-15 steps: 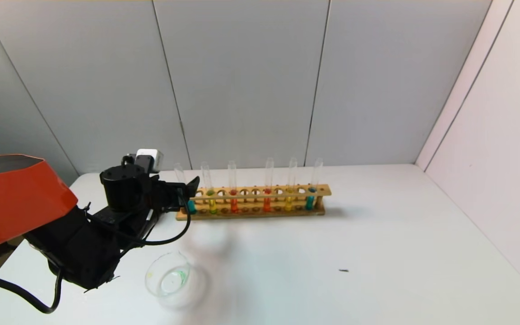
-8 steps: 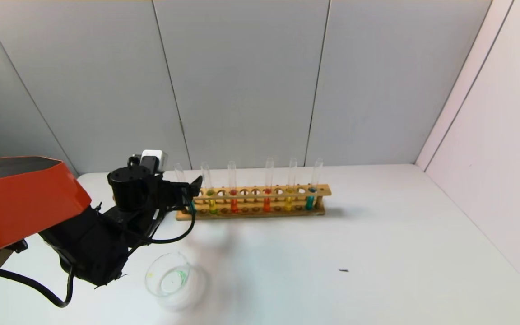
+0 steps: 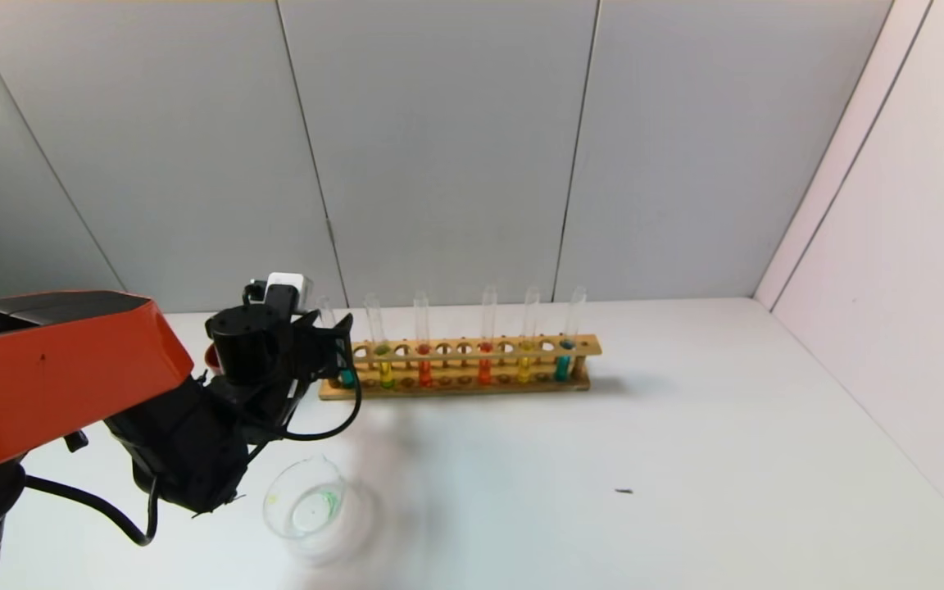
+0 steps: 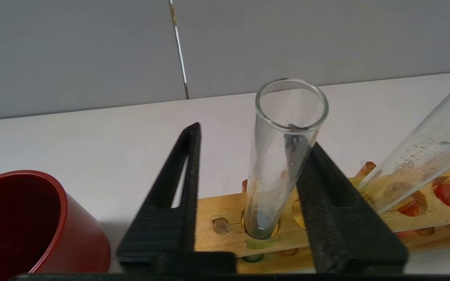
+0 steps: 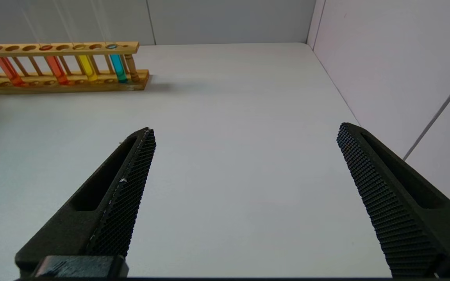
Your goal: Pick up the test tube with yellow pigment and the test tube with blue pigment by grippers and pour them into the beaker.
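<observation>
The blue tube (image 4: 280, 161) will make only a shallow pool in the beaker when I pour, because a short band of blue pigment (image 3: 347, 377) sits low in the tube.
A wooden rack (image 3: 460, 348) holds several tubes. The blue-pigment tube (image 3: 346, 375) stands in its left end hole, the lime-yellow tube (image 3: 386, 374) beside it. My left gripper (image 3: 339, 338) is open and straddles the blue tube's clear upper part (image 4: 283, 148). In the left wrist view the glass rests against one finger (image 4: 326, 187), with a gap to the other. The left gripper (image 4: 254, 136) holds nothing. The beaker (image 3: 308, 504) stands in front of the rack's left end. My right gripper (image 5: 244, 130) is open and empty over bare table.
A dark-red cup (image 4: 33, 226) stands just left of the rack, behind my left wrist (image 3: 211, 357). The rack also holds two red-orange tubes, a golden-yellow tube (image 3: 524, 369) and a second cyan-blue tube (image 3: 562, 367) at its right end. A side wall rises on the right.
My left arm has moved farther back and right toward the rack's left end, and its fingers now sit around the end tube. Rack, tubes and beaker have not moved.
</observation>
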{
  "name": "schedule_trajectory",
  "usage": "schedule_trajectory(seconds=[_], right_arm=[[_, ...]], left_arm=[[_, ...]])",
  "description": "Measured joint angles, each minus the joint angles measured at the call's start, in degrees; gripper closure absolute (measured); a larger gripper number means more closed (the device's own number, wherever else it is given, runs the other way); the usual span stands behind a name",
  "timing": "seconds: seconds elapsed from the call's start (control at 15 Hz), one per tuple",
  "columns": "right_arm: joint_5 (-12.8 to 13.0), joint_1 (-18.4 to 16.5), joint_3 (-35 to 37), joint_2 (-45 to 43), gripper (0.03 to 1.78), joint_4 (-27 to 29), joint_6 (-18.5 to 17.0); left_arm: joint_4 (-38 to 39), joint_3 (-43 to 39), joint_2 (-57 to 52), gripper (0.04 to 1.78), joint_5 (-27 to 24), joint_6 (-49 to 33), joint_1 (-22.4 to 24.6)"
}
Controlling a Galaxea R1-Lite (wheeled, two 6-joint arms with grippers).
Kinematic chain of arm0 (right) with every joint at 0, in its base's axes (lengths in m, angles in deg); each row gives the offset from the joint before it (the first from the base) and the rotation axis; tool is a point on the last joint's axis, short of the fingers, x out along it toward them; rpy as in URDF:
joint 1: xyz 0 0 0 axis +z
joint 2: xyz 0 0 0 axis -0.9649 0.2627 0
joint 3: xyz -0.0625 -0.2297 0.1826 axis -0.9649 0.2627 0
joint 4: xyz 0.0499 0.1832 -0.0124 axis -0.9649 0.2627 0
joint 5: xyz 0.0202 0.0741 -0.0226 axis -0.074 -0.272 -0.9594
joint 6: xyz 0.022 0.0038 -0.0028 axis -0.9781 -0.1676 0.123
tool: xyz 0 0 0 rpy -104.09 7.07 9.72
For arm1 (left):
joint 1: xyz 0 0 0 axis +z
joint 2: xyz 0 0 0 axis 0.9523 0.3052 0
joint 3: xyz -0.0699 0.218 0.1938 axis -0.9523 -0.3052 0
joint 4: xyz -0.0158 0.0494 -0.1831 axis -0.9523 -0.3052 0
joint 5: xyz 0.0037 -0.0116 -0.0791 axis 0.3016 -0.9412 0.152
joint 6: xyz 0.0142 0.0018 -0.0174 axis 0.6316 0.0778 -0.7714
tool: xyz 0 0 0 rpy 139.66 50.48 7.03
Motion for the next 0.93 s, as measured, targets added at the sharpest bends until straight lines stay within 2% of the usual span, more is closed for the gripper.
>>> schedule_trajectory(seconds=[0.13,0.2,0.93], right_arm=[[0.00,0.00,0.00,0.00,0.11,0.00,-0.02],[0.02,0.00,0.00,0.00,0.11,0.00,-0.02],[0.00,0.00,0.00,0.00,0.11,0.00,0.00]], left_arm=[[0.35,-0.11,0.50,1.41,-0.07,-0.05,-0.11],[0.38,-0.13,0.65,1.49,-0.13,-0.06,-0.09],[1.16,-0.50,0.39,1.50,0.09,-0.11,-0.38]])
